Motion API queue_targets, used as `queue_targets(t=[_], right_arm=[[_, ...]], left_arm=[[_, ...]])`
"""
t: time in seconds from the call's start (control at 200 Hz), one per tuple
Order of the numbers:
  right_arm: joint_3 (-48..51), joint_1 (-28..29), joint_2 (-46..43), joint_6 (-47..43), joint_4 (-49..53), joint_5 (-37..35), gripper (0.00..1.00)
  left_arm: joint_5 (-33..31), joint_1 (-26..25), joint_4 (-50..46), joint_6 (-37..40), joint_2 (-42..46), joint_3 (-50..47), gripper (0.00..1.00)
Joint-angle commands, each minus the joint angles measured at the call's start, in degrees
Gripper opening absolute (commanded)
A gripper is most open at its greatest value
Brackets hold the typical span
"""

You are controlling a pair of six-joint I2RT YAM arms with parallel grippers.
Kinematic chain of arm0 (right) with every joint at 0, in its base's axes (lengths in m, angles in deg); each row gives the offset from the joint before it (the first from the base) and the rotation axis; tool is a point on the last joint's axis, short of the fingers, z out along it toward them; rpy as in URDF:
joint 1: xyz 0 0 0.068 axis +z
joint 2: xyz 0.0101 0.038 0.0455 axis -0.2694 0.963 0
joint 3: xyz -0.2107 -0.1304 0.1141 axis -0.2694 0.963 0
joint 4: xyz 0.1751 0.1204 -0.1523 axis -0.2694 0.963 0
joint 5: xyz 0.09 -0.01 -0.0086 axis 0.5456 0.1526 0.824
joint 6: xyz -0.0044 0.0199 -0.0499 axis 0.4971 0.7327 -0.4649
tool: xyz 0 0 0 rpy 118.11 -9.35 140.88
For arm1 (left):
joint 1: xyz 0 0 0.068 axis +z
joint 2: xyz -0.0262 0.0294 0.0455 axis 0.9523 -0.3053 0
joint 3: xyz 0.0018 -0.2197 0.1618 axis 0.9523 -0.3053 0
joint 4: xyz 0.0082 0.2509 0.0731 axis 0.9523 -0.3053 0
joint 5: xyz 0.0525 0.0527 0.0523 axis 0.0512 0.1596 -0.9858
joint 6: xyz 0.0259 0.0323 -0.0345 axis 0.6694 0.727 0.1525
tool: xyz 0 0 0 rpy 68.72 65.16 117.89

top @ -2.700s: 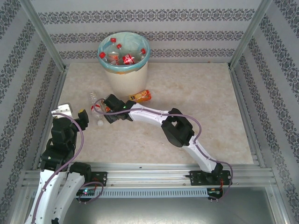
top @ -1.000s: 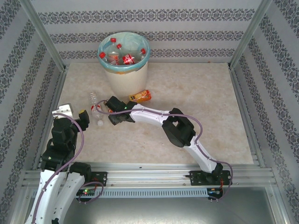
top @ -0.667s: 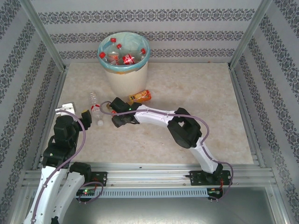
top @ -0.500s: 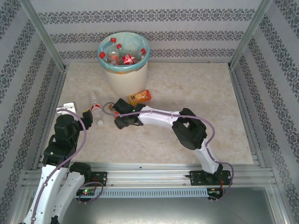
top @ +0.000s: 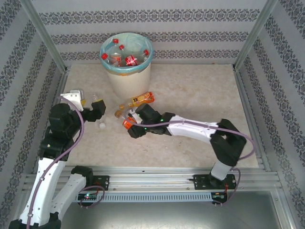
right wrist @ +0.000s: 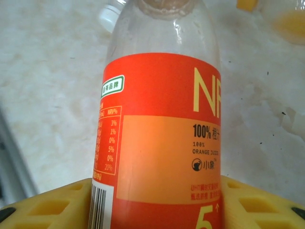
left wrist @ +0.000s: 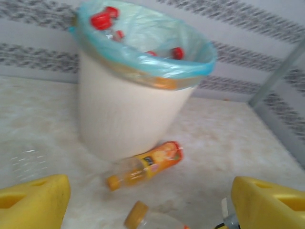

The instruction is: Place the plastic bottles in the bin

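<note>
I keep moving my left gripper toward the cap and close it around the cap, as my right gripper is on the bottle's red-orange label and the orange cap is free.
The bin stands at the back of the table, its teal liner over the rim, and holds several red-capped plastic bottles. In the left wrist view the bin fills the upper half. A bottle of orange juice lies on its side just in front of it. My right gripper is shut on a bottle with a red-orange label, whose orange cap points left. My left gripper is open, with a clear bottle partly hidden under it.
The clear bottle, its white cap on, lies on the marble tabletop near the left gripper. Patterned walls and metal posts close in the table on three sides. The right arm reaches low across the table's middle.
My right gripper has drawn the orange-labelled bottle to the right, away from the clear bottle. My left gripper has swung forward toward the bin and now sits over the clear bottle.
</note>
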Motion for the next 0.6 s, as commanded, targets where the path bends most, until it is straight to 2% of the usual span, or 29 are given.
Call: queue_targets(t=[0.0, 0.25, 0.485, 0.595], right_arm=[[2.50, -0.48, -6.27, -3.06, -4.81, 4.64, 0.48], [6.84, -3.26, -20.66, -3.70, -7.89, 6.33, 0.48], [8.01, -5.83, -29.61, -4.23, -11.13, 6.68, 0.46], [7.79, -5.94, -30.79, -4.00, -14.54, 8.91, 0.46]], left_arm=[[12.39, 0.64, 7.76, -5.86, -1.28, 2.14, 0.87], [27.14, 0.63, 18.76, -9.77, -2.03, 2.59, 0.87], [30.27, 0.63, 28.20, -17.30, -1.67, 1.29, 0.85], [33.70, 0.63, 37.19, -22.78, -2.69, -0.94, 0.83]])
